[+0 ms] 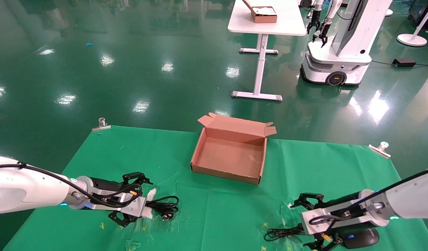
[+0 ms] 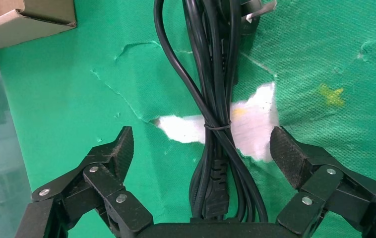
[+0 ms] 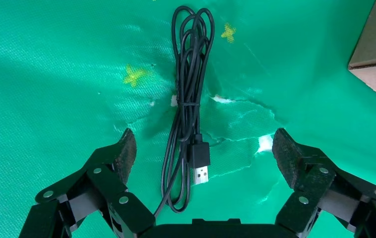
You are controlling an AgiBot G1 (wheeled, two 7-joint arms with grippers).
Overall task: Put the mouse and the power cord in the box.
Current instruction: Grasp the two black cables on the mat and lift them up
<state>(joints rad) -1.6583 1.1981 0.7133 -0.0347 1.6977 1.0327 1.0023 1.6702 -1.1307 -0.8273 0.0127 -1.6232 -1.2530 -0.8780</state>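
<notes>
A thin tie (image 2: 218, 127) holds the loops tight at their middle, so the power cord (image 1: 164, 205) will stay together as a compact bundle, plug and all, when the robot lifts it.
The box (image 1: 250, 178) lies open and empty on the green cloth, lid flap upright at its far side. The power cord (image 1: 165, 207), a tied bundle of thick black cable (image 2: 216, 99), lies near the front left. My left gripper (image 1: 130, 199) hangs open over it, the bundle between the spread fingers (image 2: 202, 144) without touching them. The black mouse (image 1: 360, 237) sits at the front right, partly under my right arm. Its thin tied cable (image 1: 282, 233) with a USB plug (image 3: 200, 161) lies between the spread fingers of my open right gripper (image 1: 310, 223) (image 3: 203, 146).
The green cloth (image 1: 217, 216) is torn in places, white showing through (image 2: 255, 126). Metal clips (image 1: 101, 124) (image 1: 381, 148) hold its far corners. Beyond on the floor stand a white table with a smaller brown box (image 1: 264, 15) and another robot (image 1: 339, 52).
</notes>
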